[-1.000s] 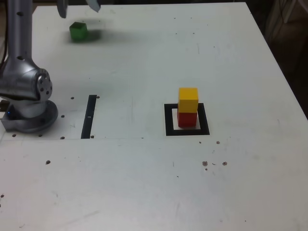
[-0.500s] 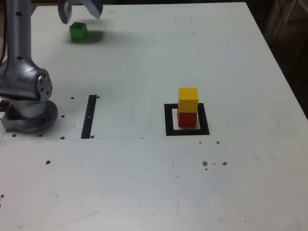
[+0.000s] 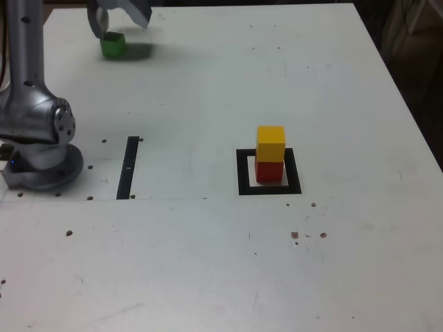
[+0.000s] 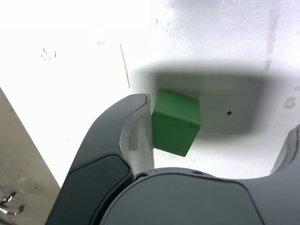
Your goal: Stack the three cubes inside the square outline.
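Observation:
The green cube (image 3: 113,45) will turn square to the open fingers when I close my gripper and lift, because the cube's front edge slants (image 4: 176,119) between them.
A yellow cube (image 3: 270,143) sits on a red cube (image 3: 269,171) inside the square outline (image 3: 269,188), right of centre in the exterior view. The green cube (image 3: 113,45) (image 4: 176,122) lies on the table at the far left. My gripper (image 3: 116,18) (image 4: 215,126) is open, above the green cube. In the wrist view the cube shows between the jaws, close to one finger (image 4: 133,126) and well apart from the other finger (image 4: 288,152). It rests on the table.
The arm's grey base (image 3: 41,149) stands at the exterior view's left. A thin black strip (image 3: 129,167) lies beside it. The white table (image 3: 208,263) has small holes and specks. Its far edge runs just behind the green cube.
The gripper has come down a little towards the green cube. The jaws stayed open. The cubes have not moved.

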Robot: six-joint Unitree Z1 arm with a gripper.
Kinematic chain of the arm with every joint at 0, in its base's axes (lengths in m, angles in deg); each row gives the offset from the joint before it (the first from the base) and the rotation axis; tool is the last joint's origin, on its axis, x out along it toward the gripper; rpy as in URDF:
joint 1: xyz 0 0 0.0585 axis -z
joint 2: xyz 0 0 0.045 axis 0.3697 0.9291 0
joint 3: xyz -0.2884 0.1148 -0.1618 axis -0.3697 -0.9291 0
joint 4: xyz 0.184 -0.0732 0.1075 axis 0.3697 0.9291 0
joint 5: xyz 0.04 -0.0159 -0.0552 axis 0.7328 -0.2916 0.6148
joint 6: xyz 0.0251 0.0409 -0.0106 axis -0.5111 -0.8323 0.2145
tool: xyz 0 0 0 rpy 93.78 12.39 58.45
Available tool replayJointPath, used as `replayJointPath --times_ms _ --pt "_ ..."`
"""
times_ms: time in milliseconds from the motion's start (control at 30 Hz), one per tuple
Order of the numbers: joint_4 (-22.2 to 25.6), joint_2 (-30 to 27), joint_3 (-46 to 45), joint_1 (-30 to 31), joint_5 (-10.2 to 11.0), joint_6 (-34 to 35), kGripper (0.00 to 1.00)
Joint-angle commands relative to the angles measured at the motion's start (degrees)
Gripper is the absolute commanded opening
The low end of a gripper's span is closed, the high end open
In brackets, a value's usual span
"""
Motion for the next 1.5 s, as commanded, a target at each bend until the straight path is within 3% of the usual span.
replayJointPath --times_ms 0,267,433,933,1067,1200,1300,1467 --pt "-0.08 -0.21 0.15 -0.20 0.66 0.59 0.99" --pt "0.01 -1.41 -0.05 -0.90 5.58 5.32 0.99" --pt "-0.52 -1.23 -1.06 -1.04 6.29 5.99 0.99" --pt "-6.50 -0.68 -6.52 -0.92 5.76 9.22 0.99" --pt "-7.13 -0.68 -6.92 -0.77 4.63 8.39 0.99" --pt "-7.71 -0.38 -6.88 -0.23 2.07 5.80 0.99" --pt "-7.67 -0.16 -7.13 0.25 1.35 4.47 0.94" --pt "-7.02 -0.23 -7.34 0.49 2.98 5.75 0.78"
